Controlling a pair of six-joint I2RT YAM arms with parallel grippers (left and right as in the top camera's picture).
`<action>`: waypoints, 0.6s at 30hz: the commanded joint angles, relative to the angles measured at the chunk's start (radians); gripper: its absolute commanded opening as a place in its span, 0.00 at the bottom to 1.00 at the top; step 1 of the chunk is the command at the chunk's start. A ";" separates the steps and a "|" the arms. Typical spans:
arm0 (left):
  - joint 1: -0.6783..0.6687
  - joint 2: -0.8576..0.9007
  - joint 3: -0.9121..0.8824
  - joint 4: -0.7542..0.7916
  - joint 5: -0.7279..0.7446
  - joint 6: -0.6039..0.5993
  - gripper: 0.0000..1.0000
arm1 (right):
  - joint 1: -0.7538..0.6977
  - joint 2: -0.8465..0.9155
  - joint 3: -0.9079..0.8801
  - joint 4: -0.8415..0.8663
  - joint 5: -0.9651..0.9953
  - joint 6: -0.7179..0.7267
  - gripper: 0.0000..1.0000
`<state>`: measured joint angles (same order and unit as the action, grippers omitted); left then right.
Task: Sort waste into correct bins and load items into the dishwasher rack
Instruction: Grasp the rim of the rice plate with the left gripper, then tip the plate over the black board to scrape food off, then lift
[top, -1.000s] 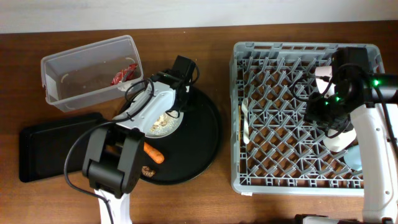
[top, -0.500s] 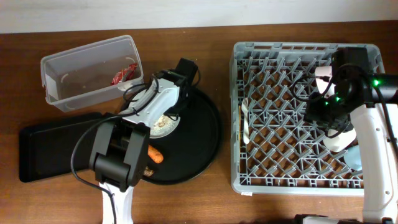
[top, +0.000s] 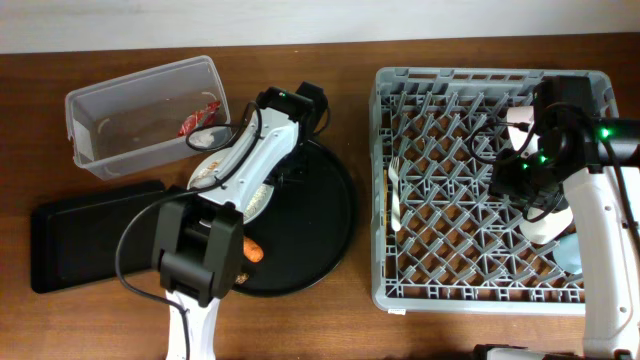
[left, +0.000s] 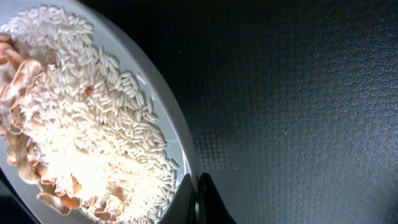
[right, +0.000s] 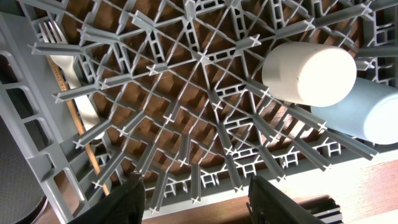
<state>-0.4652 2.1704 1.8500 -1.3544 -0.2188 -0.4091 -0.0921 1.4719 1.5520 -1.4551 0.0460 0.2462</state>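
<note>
My left gripper is going to put the round white plate in the rack, but rice and brown scraps (left: 93, 118) cover the plate, so it should first tip them into the shallow black tray (top: 95, 240).
The round white plate (left: 176, 132), with beige rice (left: 93, 124) and brown scraps on it, is pinched at its rim by my left gripper (left: 196, 202), which is shut on it. From overhead the plate (top: 207, 172) hangs over the upper-left edge of the round black tray (top: 320, 215), mostly under my left arm, close to the clear tub (top: 100, 105); the left gripper (top: 283, 165) is by its right rim. A red wrapper (top: 200, 118) lies in the tub. An orange carrot (top: 251, 249) lies on the round tray. My right gripper (right: 202, 202) hangs open over the dishwasher rack (top: 470, 90).
The shallow black tray (top: 85, 235) lies at front left. In the rack are a white fork (top: 395, 195), a white cup (right: 308, 71) and a blue cup (right: 373, 115). A pale dish (top: 518, 125) leans at the rack's back right.
The left gripper has shut on the plate's rim. The plate has shifted left toward the clear tub, and the wrist back and slightly right. The right arm has not moved.
</note>
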 joint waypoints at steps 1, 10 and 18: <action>0.041 -0.140 0.027 -0.062 -0.073 -0.067 0.00 | -0.006 -0.001 -0.005 -0.001 -0.005 -0.007 0.57; 0.348 -0.340 -0.014 -0.218 -0.055 -0.098 0.00 | -0.006 -0.001 -0.005 -0.008 0.019 -0.011 0.57; 0.554 -0.361 -0.254 -0.030 0.161 0.084 0.00 | -0.006 -0.001 -0.005 -0.012 0.019 -0.014 0.57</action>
<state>0.0425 1.8324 1.6333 -1.4124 -0.1463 -0.4046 -0.0921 1.4719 1.5520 -1.4658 0.0513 0.2352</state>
